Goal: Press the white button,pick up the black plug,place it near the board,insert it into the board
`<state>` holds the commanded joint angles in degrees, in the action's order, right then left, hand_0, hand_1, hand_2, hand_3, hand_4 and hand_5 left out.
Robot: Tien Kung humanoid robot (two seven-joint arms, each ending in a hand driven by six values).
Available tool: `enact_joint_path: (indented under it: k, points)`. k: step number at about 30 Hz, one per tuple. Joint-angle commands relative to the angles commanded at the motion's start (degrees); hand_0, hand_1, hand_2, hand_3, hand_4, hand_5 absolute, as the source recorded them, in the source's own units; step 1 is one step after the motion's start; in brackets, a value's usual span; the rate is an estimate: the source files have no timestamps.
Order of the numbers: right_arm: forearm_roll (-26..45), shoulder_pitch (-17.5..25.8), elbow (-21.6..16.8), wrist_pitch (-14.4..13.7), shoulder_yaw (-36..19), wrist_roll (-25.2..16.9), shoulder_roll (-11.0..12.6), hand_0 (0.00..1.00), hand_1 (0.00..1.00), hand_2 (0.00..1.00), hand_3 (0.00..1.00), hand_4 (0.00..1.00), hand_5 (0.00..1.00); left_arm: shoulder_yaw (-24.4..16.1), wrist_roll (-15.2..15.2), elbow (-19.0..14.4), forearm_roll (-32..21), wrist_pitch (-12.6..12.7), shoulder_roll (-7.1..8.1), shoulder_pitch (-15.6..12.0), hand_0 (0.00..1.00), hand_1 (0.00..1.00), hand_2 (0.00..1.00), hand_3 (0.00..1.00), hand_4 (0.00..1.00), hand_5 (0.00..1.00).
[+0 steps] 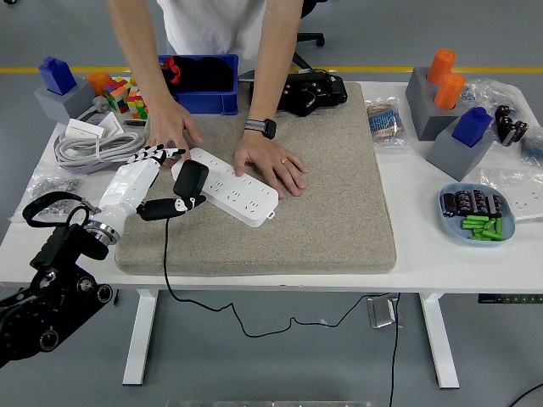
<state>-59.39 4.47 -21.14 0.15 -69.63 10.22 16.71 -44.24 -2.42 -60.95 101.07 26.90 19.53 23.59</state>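
Note:
The black plug (192,180) is standing by itself on the white power strip's end (199,156), so it will stay seated there when I press it in.
The white power strip (240,192) lies slantwise on the beige mat (339,203). The black plug (189,179) sits on the strip's left end, and its black cable (165,254) hangs over the table's front edge. My left hand (151,181), white with dark fingertips, is just left of the plug with fingers spread and holds nothing. A person's two hands rest on the strip: one (172,125) by its far left end, the other (273,164) on its middle. I cannot make out the white button.
A blue bin (202,85) and a black device (310,91) stand behind the mat. Coiled grey cables (89,144) and a bag of screws (47,191) lie at the left. Grey blocks (454,127) and a blue dish of parts (473,212) are at the right.

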Motion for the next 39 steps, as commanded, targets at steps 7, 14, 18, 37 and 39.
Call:
enact_joint_path:
  k: [7, 14, 18, 37, 39]
  points:
    - [0.1, -0.1, -0.1, 0.0, 0.3, 0.0, 0.2, 0.793, 0.685, 0.669, 0.619, 0.660, 0.423, 0.7, 0.8, 1.6, 0.3, -0.7, -0.37, -0.4, 0.958, 0.965, 0.884, 0.842, 0.906, 0.570]
    - [0.1, -0.2, 0.0, 0.0, 0.3, 0.0, 0.2, 0.793, 0.685, 0.669, 0.619, 0.660, 0.423, 1.3, 0.5, 2.2, -0.1, -0.7, -0.37, -0.1, 0.957, 0.963, 0.882, 0.834, 0.897, 0.564]
    - [0.1, -0.3, 0.0, 0.0, 0.4, 0.0, 0.2, 0.793, 0.685, 0.669, 0.619, 0.660, 0.423, 1.8, 0.3, 2.3, -0.3, -0.6, -0.41, 0.0, 0.948, 0.961, 0.878, 0.824, 0.894, 0.559]
    - [0.2, -0.1, 0.0, 0.0, 0.8, 0.0, 0.4, 0.793, 0.685, 0.668, 0.619, 0.661, 0.423, 3.0, 0.2, 2.4, -0.3, -0.2, -1.70, 1.3, 0.943, 0.958, 0.876, 0.819, 0.895, 0.557]
    - [0.1, -0.1, 0.0, 0.0, 0.8, 0.0, 0.4, 0.793, 0.685, 0.668, 0.619, 0.661, 0.423, 3.2, 0.4, 2.6, -0.3, -0.3, -1.91, 1.4, 0.943, 0.958, 0.876, 0.819, 0.895, 0.557]
